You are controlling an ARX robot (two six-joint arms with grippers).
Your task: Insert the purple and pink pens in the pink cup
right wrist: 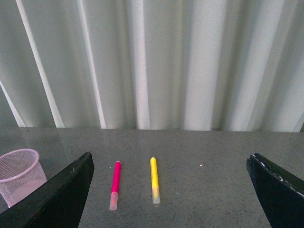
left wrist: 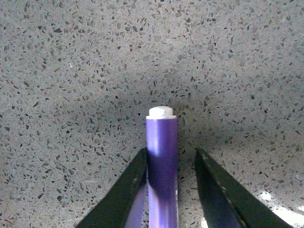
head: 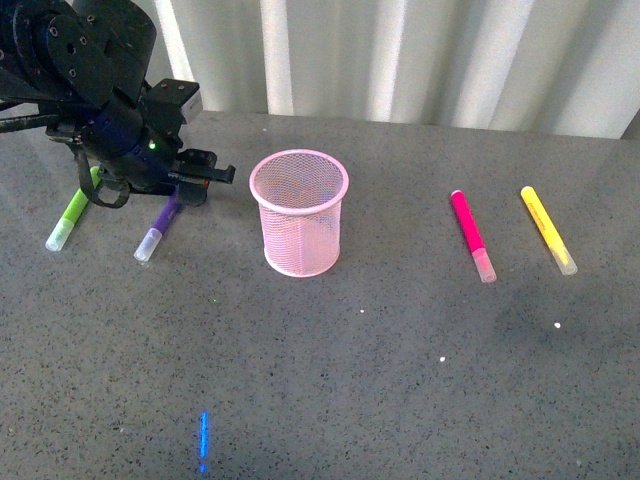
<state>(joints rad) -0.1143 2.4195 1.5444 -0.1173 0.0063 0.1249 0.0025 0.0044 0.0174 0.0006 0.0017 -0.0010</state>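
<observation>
The pink cup's opening (head: 299, 182) is far wider than the purple pen (head: 158, 229), so I expect the pen to tip against the cup's rim when I insert it.
The pink cup (head: 299, 235) stands upright mid-table, and nothing shows inside it. A purple pen (head: 160, 228) lies to its left with its pale cap toward me. My left gripper (head: 195, 185) is down over the pen's far end, closing. In the left wrist view the purple pen (left wrist: 162, 156) lies between the fingers of my left gripper (left wrist: 171, 154); one finger touches it and the other stands off by a gap. The pink pen (head: 472, 235) lies flat to the right of the cup. My right gripper (right wrist: 170, 159) is wide open and held above the table, looking at the pink pen (right wrist: 115, 183) and the cup (right wrist: 19, 178).
A lime-green marker (head: 70, 215) lies left of the purple pen, partly under my left arm. A yellow marker (head: 548, 230) lies right of the pink pen, and the right wrist view shows the same yellow marker (right wrist: 154, 178). A ribbed white wall runs along the table's far edge.
</observation>
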